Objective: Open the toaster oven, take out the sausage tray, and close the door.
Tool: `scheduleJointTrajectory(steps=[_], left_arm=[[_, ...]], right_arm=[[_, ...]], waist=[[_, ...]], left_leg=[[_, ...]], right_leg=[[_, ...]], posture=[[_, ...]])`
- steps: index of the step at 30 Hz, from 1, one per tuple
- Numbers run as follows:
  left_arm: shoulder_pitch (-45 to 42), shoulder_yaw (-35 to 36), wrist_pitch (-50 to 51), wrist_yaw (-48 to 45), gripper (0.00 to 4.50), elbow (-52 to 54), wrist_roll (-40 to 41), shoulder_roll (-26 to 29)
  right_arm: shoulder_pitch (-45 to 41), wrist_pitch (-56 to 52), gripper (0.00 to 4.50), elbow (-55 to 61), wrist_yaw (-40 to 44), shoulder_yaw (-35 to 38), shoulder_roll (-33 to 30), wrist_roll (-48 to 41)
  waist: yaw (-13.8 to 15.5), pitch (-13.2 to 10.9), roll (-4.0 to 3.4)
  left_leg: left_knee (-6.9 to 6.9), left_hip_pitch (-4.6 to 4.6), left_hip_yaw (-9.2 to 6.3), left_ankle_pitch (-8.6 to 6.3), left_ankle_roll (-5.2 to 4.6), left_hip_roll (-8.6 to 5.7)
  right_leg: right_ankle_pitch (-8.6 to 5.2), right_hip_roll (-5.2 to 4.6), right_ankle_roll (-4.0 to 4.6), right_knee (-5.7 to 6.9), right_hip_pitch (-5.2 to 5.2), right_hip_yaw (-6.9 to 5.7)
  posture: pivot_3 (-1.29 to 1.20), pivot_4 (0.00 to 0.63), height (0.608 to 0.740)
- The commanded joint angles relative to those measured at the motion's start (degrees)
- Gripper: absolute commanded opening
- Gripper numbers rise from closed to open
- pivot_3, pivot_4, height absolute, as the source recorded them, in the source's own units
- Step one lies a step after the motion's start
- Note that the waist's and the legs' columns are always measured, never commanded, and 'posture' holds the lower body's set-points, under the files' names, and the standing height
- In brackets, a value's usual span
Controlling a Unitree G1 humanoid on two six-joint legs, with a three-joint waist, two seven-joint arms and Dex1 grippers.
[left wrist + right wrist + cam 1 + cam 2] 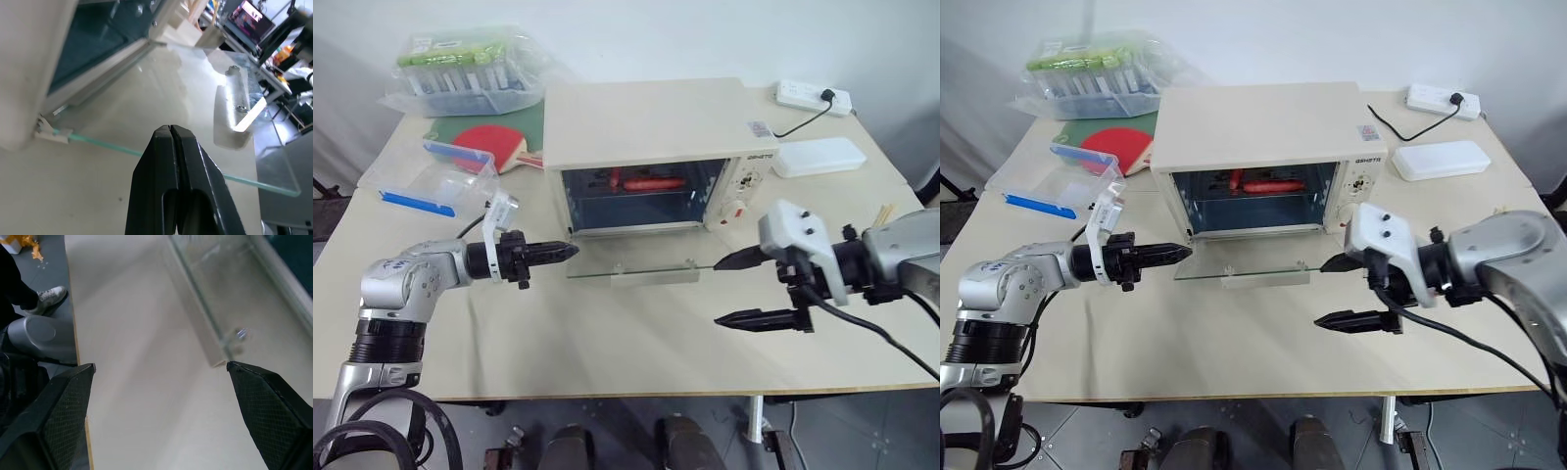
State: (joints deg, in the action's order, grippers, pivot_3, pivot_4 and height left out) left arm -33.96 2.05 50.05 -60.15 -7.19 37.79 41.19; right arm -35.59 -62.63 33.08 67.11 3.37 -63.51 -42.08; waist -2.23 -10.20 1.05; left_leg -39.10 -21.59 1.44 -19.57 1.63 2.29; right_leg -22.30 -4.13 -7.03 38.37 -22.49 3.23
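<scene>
My gripper will carry the sausage tray out, and the red sausages (654,183) will ride along and shift, because they lie loose and at odd angles.
The cream toaster oven (651,122) stands at the middle back of the table. Its glass door (631,262) is folded only partway down, still tilted up, with the bar handle (654,278) at its front edge. Two red sausages (646,182) lie deep inside; the sausage tray under them is hard to make out. My left gripper (570,251) is shut and empty, its tip at the door's left front corner. In the left wrist view it (170,129) points over the glass (161,98). My right gripper (717,292) is open and empty, just right of the door's right edge.
A clear plastic box with a blue edge (440,176), a red paddle (489,145) and a bag of tubes (470,69) sit at the back left. A white flat box (820,157) and a power strip (813,96) lie at the back right. A person's shoe (46,298) shows beyond the table edge.
</scene>
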Motion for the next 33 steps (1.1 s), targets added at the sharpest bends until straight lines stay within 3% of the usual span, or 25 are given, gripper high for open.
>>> scheduleJointTrajectory(steps=[1,5,16,22,27,32,33], left_arm=[[-0.7,-1.5,-1.1,-1.4,0.01,1.0,-1.7,0.6],[0.4,-5.3,-3.4,-2.4,0.01,1.1,-5.9,1.3],[3.6,-7.1,-5.8,-1.9,0.01,4.0,-9.9,0.7],[6.3,-2.0,-7.0,1.1,0.01,6.6,-7.5,-1.8],[12.2,9.3,-13.8,8.3,0.01,12.8,-3.0,-9.2],[17.7,13.0,-11.3,12.5,0.01,18.9,0.1,-10.7],[18.9,14.1,-9.8,14.2,0.19,20.1,1.2,-11.1]], right_arm=[[-3.9,0.7,4.50,-0.7,-3.2,2.8,1.9,-2.2],[-11.3,1.5,4.50,-2.5,-14.2,0.1,11.7,0.2],[-14.7,8.6,4.50,-5.5,-32.3,-21.8,24.4,21.5],[-15.5,16.0,4.50,-14.3,-40.3,-27.9,30.5,34.8],[-15.0,21.5,4.50,-23.0,-46.8,-32.4,36.4,45.6],[-14.4,27.7,4.50,-28.1,-47.4,-35.1,38.3,52.3],[-14.2,29.1,4.50,-28.9,-47.4,-36.0,38.6,53.8]], waist=[[0.0,0.0,0.00],[-0.4,0.0,0.00],[-1.0,0.0,0.00],[-1.1,0.0,0.00],[-1.4,0.0,0.00],[-2.5,0.0,0.01],[-2.6,0.0,0.01]], left_leg=[[0.00,0.00,0.03,0.00,0.00,0.00],[-0.01,0.00,0.10,0.04,0.00,0.02],[-0.01,-0.22,-0.12,0.06,-0.02,-0.20],[-0.03,-0.22,-0.18,0.08,-0.07,-0.33],[-0.04,-0.27,-0.25,0.08,-0.07,-0.34],[-0.19,-0.69,-0.42,0.11,-0.04,-0.42],[-0.19,-0.68,-0.45,0.10,-0.04,-0.45]], right_leg=[[0.00,0.00,0.00,0.00,-0.02,0.00],[0.00,0.03,0.00,0.03,-0.05,0.00],[0.00,-0.27,0.00,0.36,-0.31,-0.08],[0.00,-0.37,0.00,0.44,-0.32,-0.21],[0.00,-0.43,0.00,0.55,-0.35,-0.65],[0.01,-0.53,-0.01,1.08,-0.82,-1.17],[0.01,-0.56,-0.01,1.14,-0.84,-1.21]], posture=[[0.00,0.150,0.740],[0.00,0.150,0.740],[0.00,0.150,0.740],[0.00,0.150,0.740],[0.00,0.150,0.740],[0.00,0.150,0.740],[0.00,0.150,0.740]])
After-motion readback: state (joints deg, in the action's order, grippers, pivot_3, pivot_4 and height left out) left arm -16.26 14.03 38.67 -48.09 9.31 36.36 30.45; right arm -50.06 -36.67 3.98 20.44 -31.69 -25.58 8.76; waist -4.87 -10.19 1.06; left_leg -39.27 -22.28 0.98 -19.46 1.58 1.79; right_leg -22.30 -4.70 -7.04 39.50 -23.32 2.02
